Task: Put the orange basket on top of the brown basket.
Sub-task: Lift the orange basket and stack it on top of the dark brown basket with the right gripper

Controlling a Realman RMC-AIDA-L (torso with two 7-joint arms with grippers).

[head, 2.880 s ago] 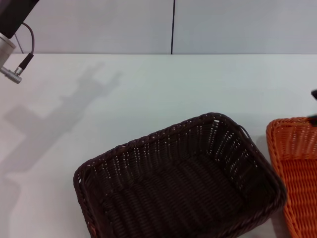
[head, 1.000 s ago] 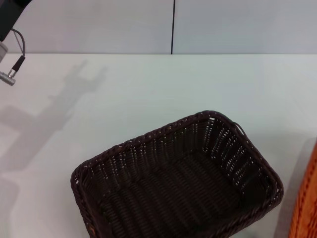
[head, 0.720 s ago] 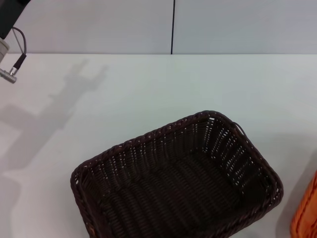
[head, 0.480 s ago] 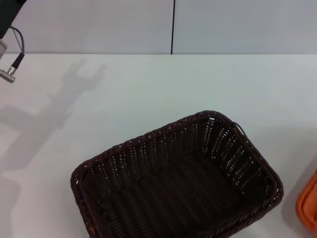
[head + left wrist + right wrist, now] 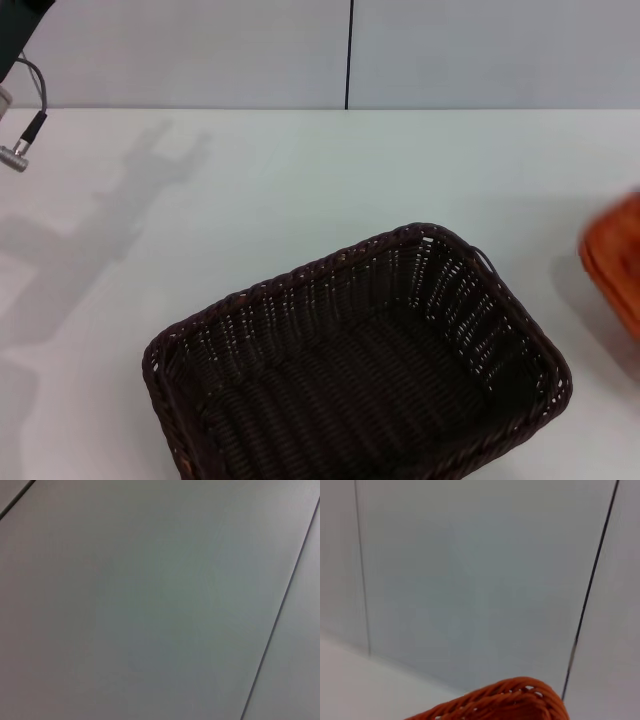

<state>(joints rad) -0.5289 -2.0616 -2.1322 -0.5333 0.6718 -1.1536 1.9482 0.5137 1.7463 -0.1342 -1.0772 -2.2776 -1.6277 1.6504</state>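
Observation:
The robot's right gripper holds the orange basket's rim [image 5: 520, 684] and the brown basket's opening [image 5: 355, 360] is clear, so it should keep carrying the orange basket until it sits inside.
The brown basket [image 5: 360, 360] stands upright and empty on the white table, near the front. The orange basket [image 5: 615, 260] shows only as a blurred piece at the right edge, lifted off the table, with its shadow beneath it. It is to the right of the brown basket and apart from it. In the right wrist view the orange basket's braided rim [image 5: 505, 700] sits close under the camera, carried by my right gripper, whose fingers are hidden. My left arm [image 5: 18, 60] is raised at the far left corner, and its gripper is out of view.
The white table [image 5: 300, 180] stretches behind and to the left of the brown basket. A grey panelled wall [image 5: 450, 50] closes the back. The left wrist view shows only wall panels [image 5: 160, 600].
The orange basket left the table beside the brown basket, moved almost out of view at the lower right, and has now risen along the right edge. The left arm barely moved.

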